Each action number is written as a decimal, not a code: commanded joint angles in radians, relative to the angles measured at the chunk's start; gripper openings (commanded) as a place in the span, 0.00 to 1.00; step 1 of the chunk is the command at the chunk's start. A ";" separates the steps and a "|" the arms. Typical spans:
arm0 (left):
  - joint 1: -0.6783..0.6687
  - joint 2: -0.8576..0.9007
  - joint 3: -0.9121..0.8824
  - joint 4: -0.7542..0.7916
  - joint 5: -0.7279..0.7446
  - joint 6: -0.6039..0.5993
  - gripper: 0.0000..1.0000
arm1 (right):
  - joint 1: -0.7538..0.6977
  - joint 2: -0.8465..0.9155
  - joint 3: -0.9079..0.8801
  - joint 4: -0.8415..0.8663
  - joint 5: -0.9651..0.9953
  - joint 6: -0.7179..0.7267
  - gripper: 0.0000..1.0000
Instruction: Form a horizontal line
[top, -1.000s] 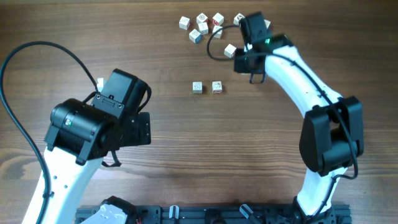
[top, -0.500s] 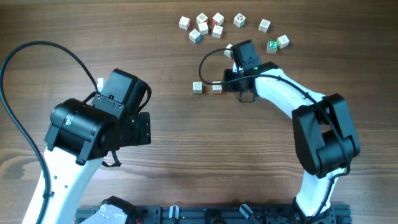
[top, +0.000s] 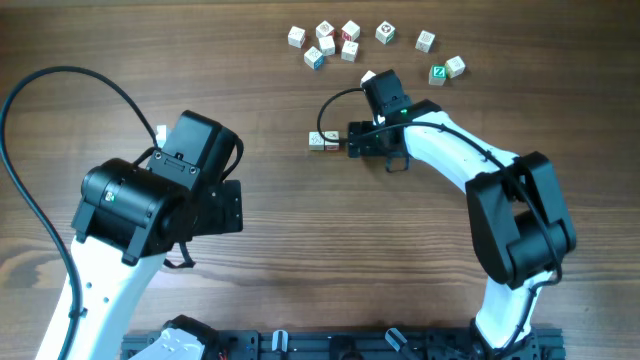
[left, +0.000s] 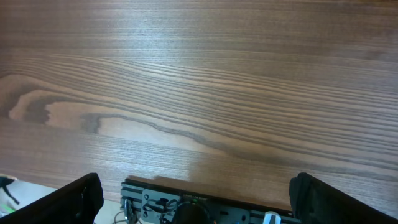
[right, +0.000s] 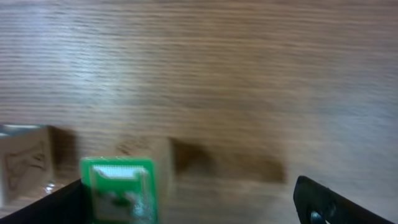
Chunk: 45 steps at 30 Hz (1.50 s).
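Note:
Next, my right gripper lifts clear, closes and pushes the cube's outer side (right: 165, 168) toward the line, because a gap (right: 67, 155) separates the green-faced cube from the line's end.
The horizontal line (top: 323, 141) shows in the overhead view as two small cubes touching side by side near the table's middle. My right gripper (top: 358, 140) sits right against its right end and covers whatever lies there. In the blurred right wrist view a green-faced cube (right: 118, 190) stands on the wood between the wide-apart jaws, close to the left finger, and a white-faced cube (right: 25, 163) lies further left. My right gripper (right: 180, 204) is open and grips nothing. My left gripper (left: 199, 202) is open over bare wood, far from the cubes.
Several loose letter cubes (top: 327, 42) are scattered along the far edge, with a green one (top: 438, 72) and a white one (top: 455, 66) at the right. One more cube (top: 368, 77) lies just behind the right wrist. The left arm (top: 150, 200) fills the left side.
My right gripper came from the scattered cubes at the back down to the two cubes, which now touch. Its jaws have opened wide, and the green-faced cube now stands free.

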 joint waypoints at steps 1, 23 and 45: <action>0.003 -0.007 0.000 0.000 -0.009 -0.002 1.00 | -0.005 -0.129 0.032 -0.071 0.180 0.051 1.00; 0.003 -0.007 0.000 0.000 -0.009 -0.002 1.00 | -0.004 -0.986 0.032 -0.511 -0.371 0.144 0.99; 0.003 -0.007 0.000 0.000 -0.009 -0.002 1.00 | -0.002 -0.419 0.029 -0.259 -0.241 0.229 0.96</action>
